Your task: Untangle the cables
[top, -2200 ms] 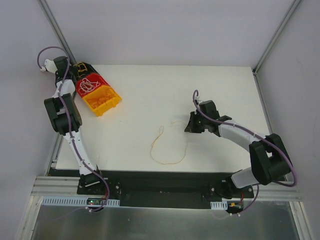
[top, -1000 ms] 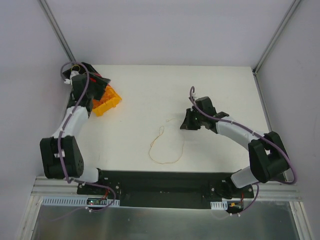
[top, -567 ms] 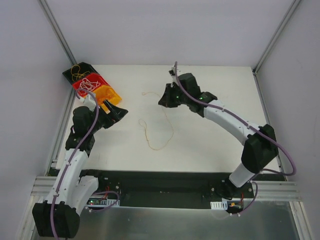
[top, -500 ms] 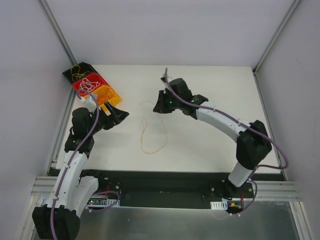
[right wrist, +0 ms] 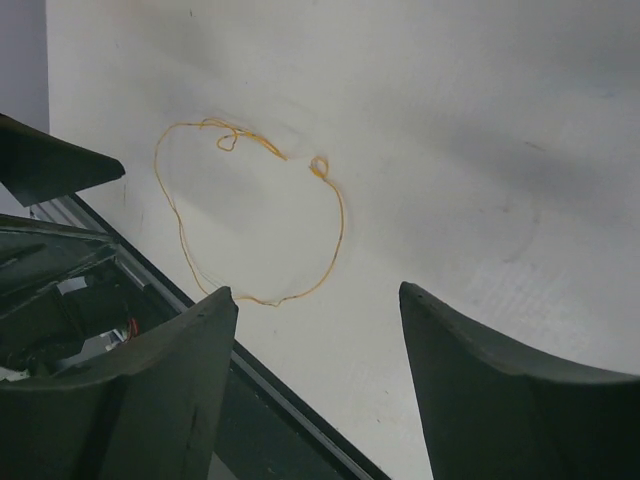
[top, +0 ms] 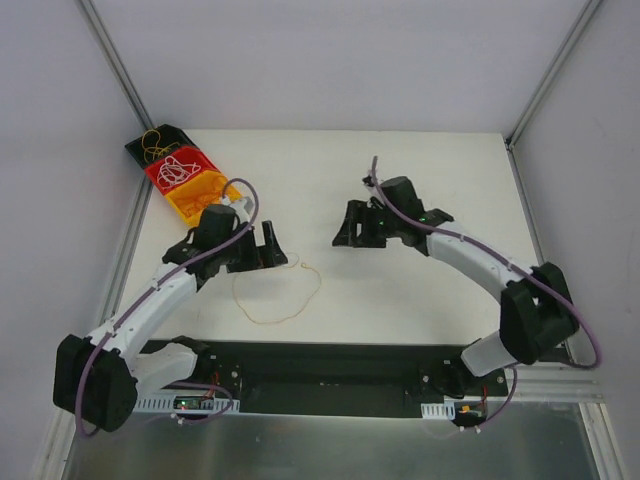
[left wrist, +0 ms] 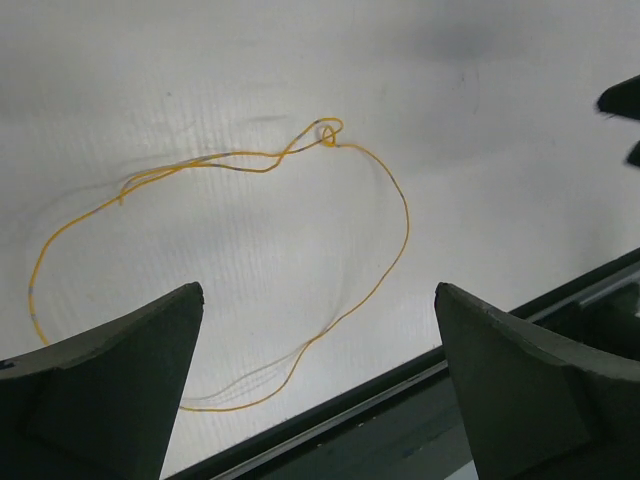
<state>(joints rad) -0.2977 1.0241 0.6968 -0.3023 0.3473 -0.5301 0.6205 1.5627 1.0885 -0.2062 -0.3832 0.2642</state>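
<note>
The robot's left gripper should swing across, grab the single part of the cable (top: 317,273) next to the curl and lift it clear, since the orange cable's curled end (top: 303,264) is close to the cable's doubled parts.
One orange cable (top: 319,284) lies as a loose loop with a small knot on the white table (top: 420,170), near the front edge. It also shows in the left wrist view as a thin orange cable (left wrist: 406,215) and in the right wrist view as the same cable (right wrist: 342,224). My left gripper (top: 272,246) hovers just above and left of the loop, open and empty (left wrist: 318,292). My right gripper (top: 346,229) is up and to the right of the loop, open with nothing between its fingers (right wrist: 316,290). More cables lie in the bins at the far left.
Three bins stand in a row at the table's far left corner: a black bin (top: 152,138) with a yellow cable, a red bin (top: 160,183) with a white cable, and an orange bin (top: 196,197). The table's dark front rail (top: 330,355) runs just below the loop.
My right gripper has opened and let go of the orange cable, then drawn back right. The cable now lies further front-left. My left arm has swung in beside it, its jaws opening wider.
</note>
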